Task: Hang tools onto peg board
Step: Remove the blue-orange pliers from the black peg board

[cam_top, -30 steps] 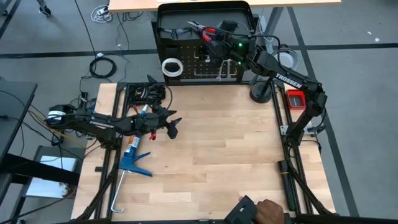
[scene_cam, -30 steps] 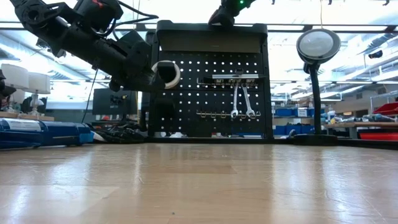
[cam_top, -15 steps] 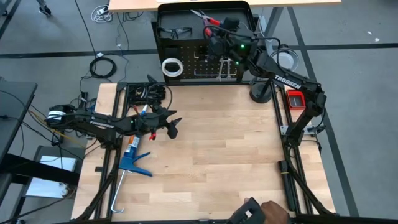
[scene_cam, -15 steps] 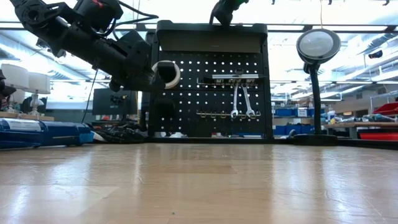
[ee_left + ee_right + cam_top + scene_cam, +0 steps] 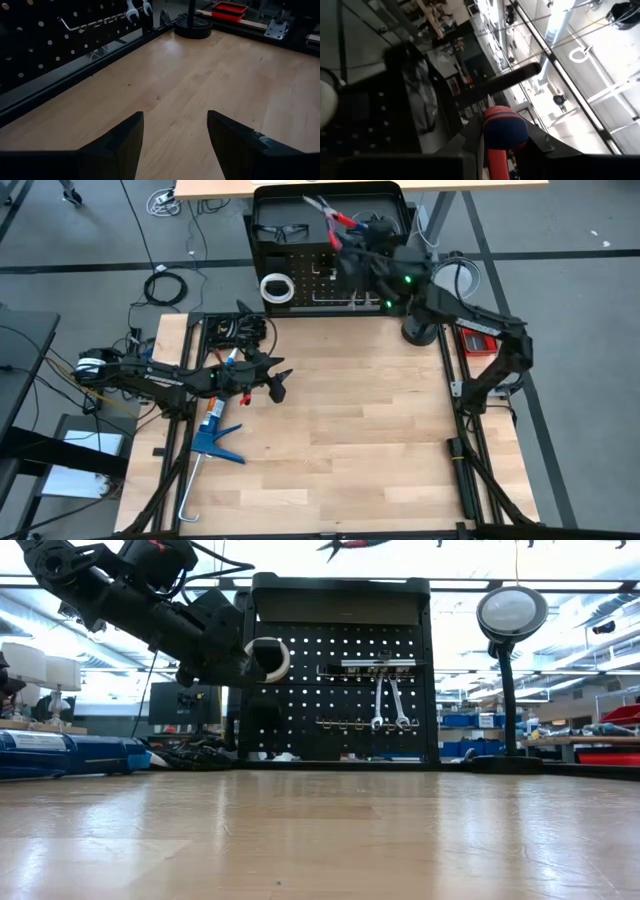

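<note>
My right gripper is holding the pliers (image 5: 345,220) clear above the peg board's frame, and the tabletop's middle (image 5: 331,416) is open. It should next bring them back over the table, lower them and let go of them there.
My right gripper (image 5: 352,230) is shut on the red-handled pliers (image 5: 332,213), high above the top of the peg board (image 5: 320,280). The pliers also show at the top edge of the low view (image 5: 350,545). On the peg board (image 5: 340,690) hang a white tape roll (image 5: 268,658), a silver bar (image 5: 365,665) and two silver wrenches (image 5: 388,700). Dark-framed safety glasses (image 5: 280,230) lie on top of the board's box frame. My left gripper (image 5: 275,380) is open and empty above the table's left side; in the left wrist view (image 5: 175,135) only bare tabletop shows between its fingers. My right gripper pinches the pliers by their red handles (image 5: 504,131) between its two fingers. A rounded red-and-blue handle end sticks out past the fingers. The pliers are lifted clear above the peg board's frame, and their silver nose (image 5: 312,202) points away from the gripper toward the far left.
A large blue caulking gun (image 5: 215,430) lies at the table's left edge below my left arm. A round lamp on a black stand (image 5: 440,280) stands right of the peg board, with a red tray (image 5: 480,338) beside it. Cables (image 5: 235,328) lie at the back left.
My right gripper has risen with the pliers, from just over the board's top edge to well above it, and has left the top of the low view; it has also turned. A person's hand at the table's near edge has gone out of view.
</note>
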